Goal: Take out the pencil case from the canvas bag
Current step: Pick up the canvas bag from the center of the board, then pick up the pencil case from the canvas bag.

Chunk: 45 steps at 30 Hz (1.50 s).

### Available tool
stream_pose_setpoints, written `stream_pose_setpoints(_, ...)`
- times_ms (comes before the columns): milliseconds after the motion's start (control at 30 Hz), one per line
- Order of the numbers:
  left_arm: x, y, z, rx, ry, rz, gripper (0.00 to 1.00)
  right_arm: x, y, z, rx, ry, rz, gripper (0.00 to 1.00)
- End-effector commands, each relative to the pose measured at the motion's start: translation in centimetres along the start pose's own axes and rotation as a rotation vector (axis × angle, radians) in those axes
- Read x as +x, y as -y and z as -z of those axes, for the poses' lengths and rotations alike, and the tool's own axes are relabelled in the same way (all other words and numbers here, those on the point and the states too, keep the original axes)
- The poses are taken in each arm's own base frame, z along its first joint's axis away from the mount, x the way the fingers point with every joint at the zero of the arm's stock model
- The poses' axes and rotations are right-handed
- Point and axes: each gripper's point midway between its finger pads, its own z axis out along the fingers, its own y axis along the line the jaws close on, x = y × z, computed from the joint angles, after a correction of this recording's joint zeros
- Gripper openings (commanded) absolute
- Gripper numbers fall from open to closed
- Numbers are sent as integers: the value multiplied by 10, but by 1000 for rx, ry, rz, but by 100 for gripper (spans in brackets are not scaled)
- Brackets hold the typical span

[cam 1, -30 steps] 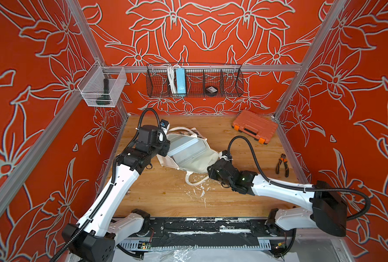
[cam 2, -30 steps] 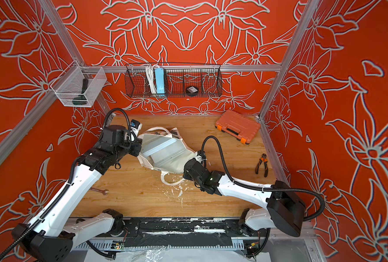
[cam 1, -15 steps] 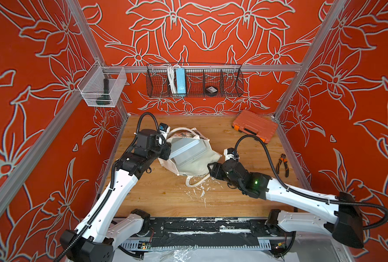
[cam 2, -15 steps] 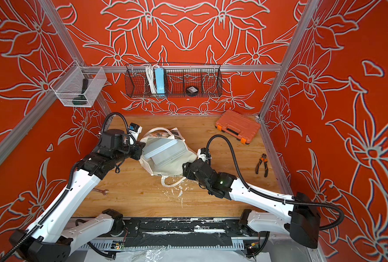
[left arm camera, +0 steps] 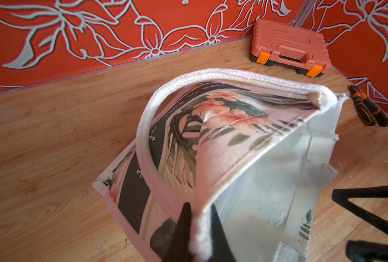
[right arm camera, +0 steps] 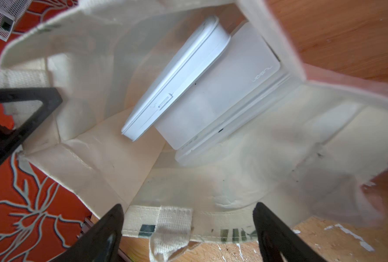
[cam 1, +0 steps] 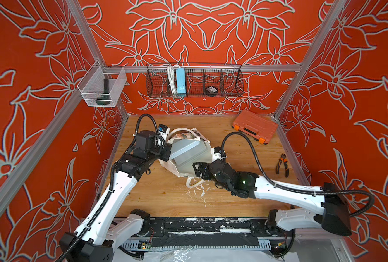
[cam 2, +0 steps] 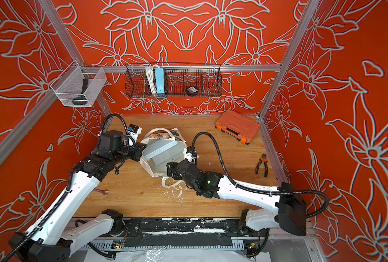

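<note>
The pencil case leans with its narrow side (cam 1: 185, 149) toward the bag's wide opening (cam 1: 193, 160), so my right gripper keeps reaching in until its fingers are on both sides of that narrow side.
The canvas bag (cam 1: 170, 165) (cam 2: 147, 169) lies mid-table with its mouth held open. My left gripper (cam 1: 167, 150) (left arm camera: 200, 207) is shut on the bag's rim, where the white handle (left arm camera: 147, 127) is sewn on. The floral panel (left arm camera: 211, 118) faces the left wrist camera. Inside, a white latched pencil case (right arm camera: 177, 77) (cam 1: 185, 145) leans on a flat translucent white box (right arm camera: 222, 102). My right gripper (cam 1: 196, 169) (right arm camera: 188, 205) stands open at the mouth, over the near rim (right arm camera: 211, 226), holding nothing.
An orange tool case (cam 1: 254, 126) sits at the back right and pliers (cam 1: 282, 164) lie by the right wall. A small wrench (cam 2: 101, 191) lies near the left arm. A wire basket (cam 1: 194, 79) and a white mesh bin (cam 1: 102, 89) hang on the walls.
The right gripper has opened wide and shifted left to the bag's mouth. The left gripper has kept its hold on the rim and shifted a little, leaving the bag more open.
</note>
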Motion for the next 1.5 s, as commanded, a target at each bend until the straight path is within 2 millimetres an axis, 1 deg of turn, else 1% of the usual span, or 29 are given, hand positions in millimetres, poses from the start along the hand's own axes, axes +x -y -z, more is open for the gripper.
stream_pose_setpoints(0, -14, 11, 17, 51, 56, -39, 0, -8, -24, -5, -51, 60, -18, 93)
stream_pose_setpoints(33, -13, 11, 16, 52, 45, -58, 0, -7, -27, -7, -53, 61, -16, 94)
stream_pose_setpoints(67, -13, 10, 16, 48, 38, -71, 0, -6, -29, -10, -51, 63, -14, 98)
stream_pose_setpoints(167, -12, 8, 13, 36, 43, -83, 0, -4, -30, -17, -38, 76, -23, 98)
stream_pose_setpoints(267, -12, 8, 9, 37, 56, -40, 0, -7, -28, -21, -36, 109, -51, 98)
stream_pose_setpoints(433, -13, 16, 12, 88, 51, -1, 0, -13, -30, -26, -26, 148, -71, 98)
stream_pose_setpoints(567, 4, 33, 7, 191, 2, 39, 0, -12, -29, -35, -22, 172, -106, 98)
stream_pose_setpoints(633, 10, 36, 4, 210, -14, 47, 0, -10, -29, -41, -26, 182, -126, 98)
stream_pose_setpoints(800, 10, 29, 1, 173, -8, 49, 0, -8, -31, -52, -38, 204, -164, 98)
stream_pose_setpoints(933, 13, 30, 0, 180, -13, 49, 0, -10, -32, -61, -35, 199, -180, 98)
stream_pose_setpoints(1033, 16, 30, -1, 180, -20, 45, 0, -12, -40, -69, -71, 173, -182, 96)
stream_pose_setpoints(1167, 20, 27, -3, 159, -30, 41, 0, -17, -36, -73, -60, 193, -213, 94)
stream_pose_setpoints(1467, 26, 27, -6, 165, -43, 37, 0, -17, -25, -89, -40, 170, -322, 90)
